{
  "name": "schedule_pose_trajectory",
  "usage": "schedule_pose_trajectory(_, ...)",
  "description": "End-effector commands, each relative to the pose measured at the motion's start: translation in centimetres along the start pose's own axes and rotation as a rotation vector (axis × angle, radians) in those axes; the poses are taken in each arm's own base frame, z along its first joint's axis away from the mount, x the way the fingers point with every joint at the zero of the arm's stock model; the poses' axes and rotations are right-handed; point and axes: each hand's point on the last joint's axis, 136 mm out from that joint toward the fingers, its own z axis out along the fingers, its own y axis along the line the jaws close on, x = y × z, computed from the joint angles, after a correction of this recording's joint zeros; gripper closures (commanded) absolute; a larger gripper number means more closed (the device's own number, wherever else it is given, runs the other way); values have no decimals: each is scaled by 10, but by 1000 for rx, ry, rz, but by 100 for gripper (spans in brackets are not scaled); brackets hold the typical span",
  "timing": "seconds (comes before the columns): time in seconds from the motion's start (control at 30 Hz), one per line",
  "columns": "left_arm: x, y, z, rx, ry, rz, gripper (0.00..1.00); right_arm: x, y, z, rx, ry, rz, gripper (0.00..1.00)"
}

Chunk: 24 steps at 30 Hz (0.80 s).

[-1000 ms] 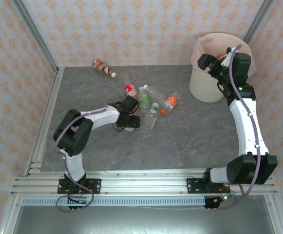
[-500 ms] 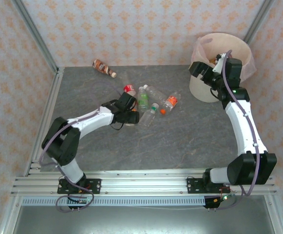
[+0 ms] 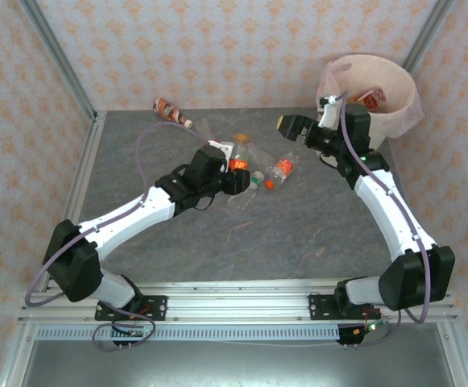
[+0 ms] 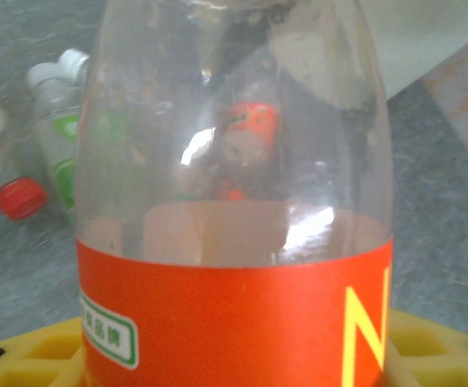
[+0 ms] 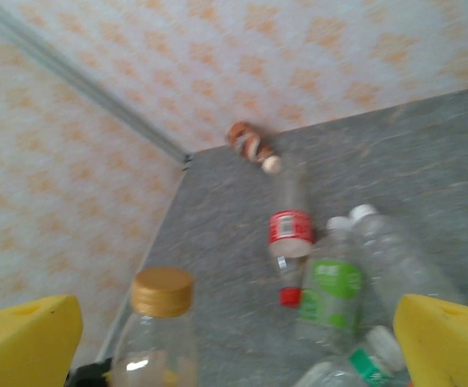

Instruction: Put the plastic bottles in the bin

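Observation:
I need to get the orange-labelled bottle (image 3: pixel 239 164) to the bin, but my left gripper holds it far from there. My right gripper should grab its end with the gold cap (image 3: pixel 242 139) and carry it over.
My left gripper (image 3: pixel 230 174) is shut on a clear bottle (image 3: pixel 238 158) with an orange label (image 4: pixel 234 314) and a gold cap (image 5: pixel 162 291), held up above the pile. More plastic bottles lie on the grey table: a red-labelled one (image 5: pixel 290 239), a green-labelled one (image 5: pixel 334 292), a clear one (image 5: pixel 396 260), an orange-capped one (image 3: pixel 280 171) and a brown one (image 3: pixel 171 113) at the back. The right gripper (image 3: pixel 290 125) hangs open over the table just left of the bin (image 3: pixel 378 58), its yellow fingers (image 5: pixel 24 339) wide apart with nothing between them.
The bin stands at the back right corner with a pale pink liner and an orange-labelled bottle (image 3: pixel 370 98) inside. Patterned walls and metal rails (image 3: pixel 80 185) close the table at the left and back. Bare grey table (image 3: pixel 298 234) lies in front of the pile.
The left arm has stretched forward and lifted the orange-labelled bottle out of the pile. The right gripper has come out of the bin and swung left over the table, still open.

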Motion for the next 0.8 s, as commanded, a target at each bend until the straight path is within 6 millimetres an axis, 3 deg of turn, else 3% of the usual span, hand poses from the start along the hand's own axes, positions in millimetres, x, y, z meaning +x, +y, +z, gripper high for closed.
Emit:
schedule_pose_trajectory(0.0,-43,-49,-24,198,-141,26,47,3,44,4,-182,19,-35,1)
schedule_pose_trajectory(0.4,-62,-89,-32,406,-198,21,48,53,70,21,-319,217,-12,1)
schedule_pose_trajectory(0.77,-62,-99,-26,460,-179,15,48,77,78,22,-374,351,0,13)
